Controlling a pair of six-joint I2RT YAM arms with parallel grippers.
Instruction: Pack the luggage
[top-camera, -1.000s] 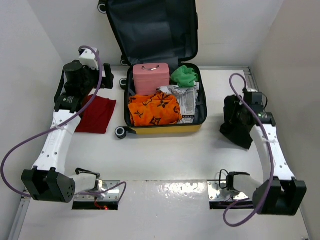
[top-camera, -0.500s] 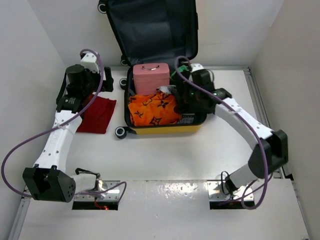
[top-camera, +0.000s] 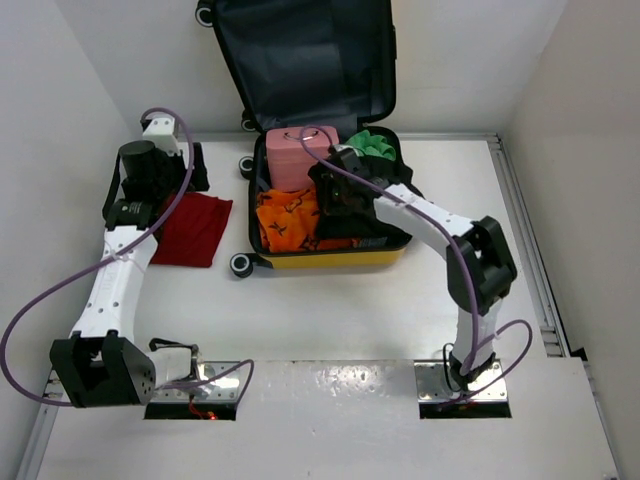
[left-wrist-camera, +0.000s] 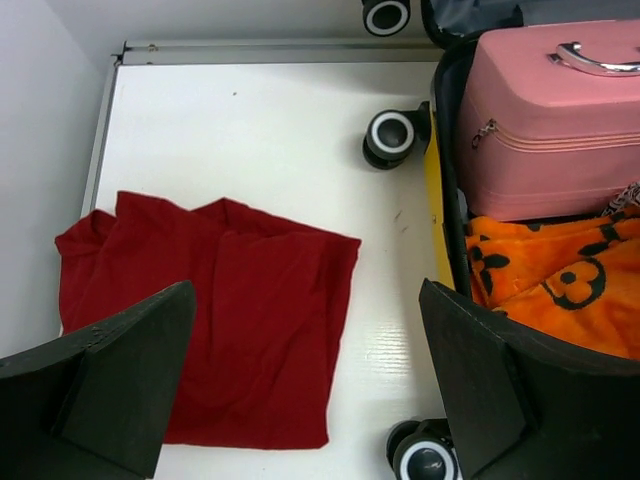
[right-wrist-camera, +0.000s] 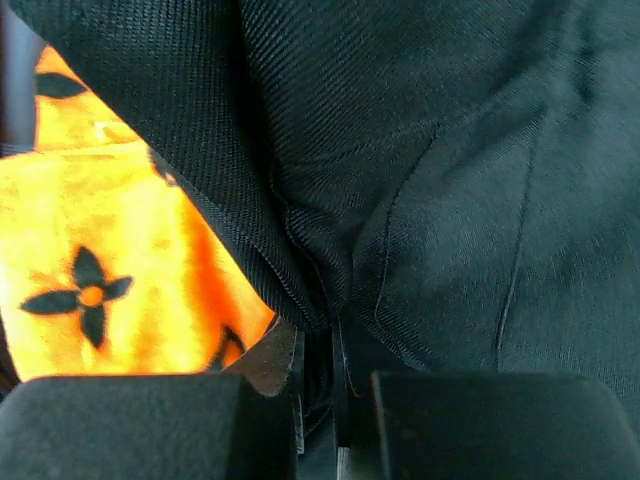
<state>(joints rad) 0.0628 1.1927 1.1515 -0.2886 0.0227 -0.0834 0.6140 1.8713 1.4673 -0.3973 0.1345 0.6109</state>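
I should now pull the black garment across with my right gripper, as the black garment's edge (top-camera: 325, 203) is over the orange cloth (top-camera: 286, 220) inside the luggage. I should let go once the garment covers the cloth.
The yellow luggage (top-camera: 330, 259) lies open with its dark lid (top-camera: 310, 60) raised against the back wall. Inside are a pink case (top-camera: 290, 158), a green cloth (top-camera: 375, 144) and an orange patterned cloth (top-camera: 282, 215). My right gripper (top-camera: 335, 195) hovers over the luggage's middle, shut on a black garment (right-wrist-camera: 450, 200) that hangs over the orange cloth (right-wrist-camera: 100, 250). To the left of the luggage, my left gripper (left-wrist-camera: 305, 400) is open above a red cloth (left-wrist-camera: 220, 330), holding nothing.
A luggage wheel (left-wrist-camera: 392, 135) sticks out at the left side, and another wheel (top-camera: 241, 264) at the front left corner. White walls close in on the left, back and right. A metal rail (top-camera: 520, 230) runs along the table's right edge.
My right arm swung from the table's right side to over the luggage, carrying the black garment. The left arm drifted slightly to the left.
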